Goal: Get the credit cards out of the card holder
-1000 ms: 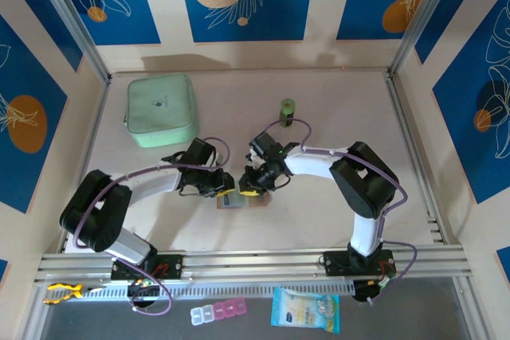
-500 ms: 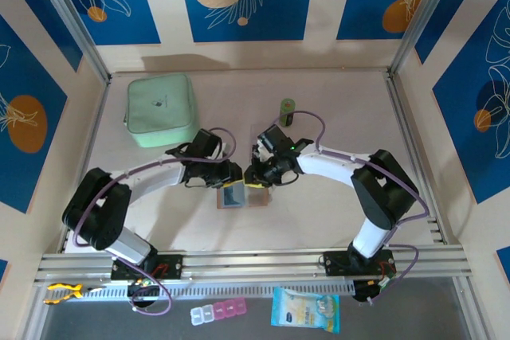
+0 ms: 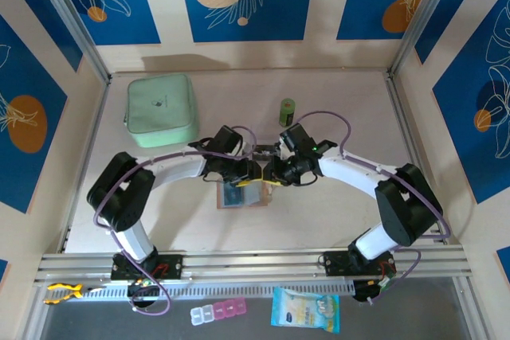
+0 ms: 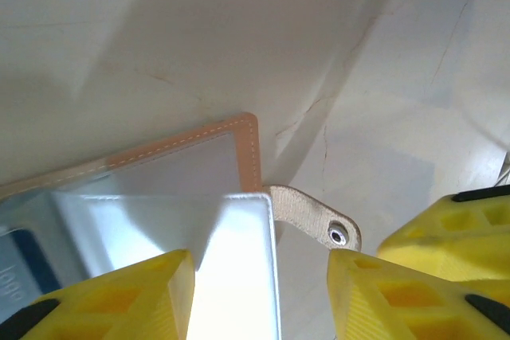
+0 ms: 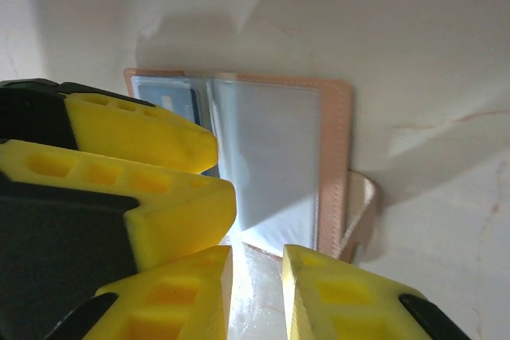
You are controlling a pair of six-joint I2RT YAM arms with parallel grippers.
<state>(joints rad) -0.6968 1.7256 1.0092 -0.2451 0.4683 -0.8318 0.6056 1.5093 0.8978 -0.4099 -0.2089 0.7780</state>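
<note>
The snap strap (image 4: 312,217) beside my hovering left gripper is across the card holder's fold from the credit card. I should withdraw and pinch the credit card's pocket edge (image 3: 224,197).
The card holder (image 3: 256,199) lies spread open on the table, tan edge (image 4: 249,149) outward, with pale clear sleeves inside (image 5: 275,157). A dark blue credit card (image 5: 182,101) sits in its left pocket, also seen as a credit card (image 3: 233,194) from above. My left gripper (image 3: 253,171) hovers at the holder's far edge. In the left wrist view the left gripper (image 4: 259,300) is open, a loose sleeve page (image 4: 239,260) and the snap strap (image 4: 319,224) lying between its fingers unpinched. My right gripper (image 3: 271,174) is beside it. The right gripper (image 5: 256,292) has its jaws a narrow gap apart, nothing clamped.
A mint-green zip case (image 3: 162,109) rests at the back left and a small green cylinder (image 3: 288,111) at the back centre. A pill box (image 3: 218,310) and a blue snack packet (image 3: 305,308) lie below the front rail. The two grippers nearly touch.
Both arms have reached further right and away, meeting over the holder's far edge. The left gripper's jaws have spread wider. The holder stays spread open in place.
</note>
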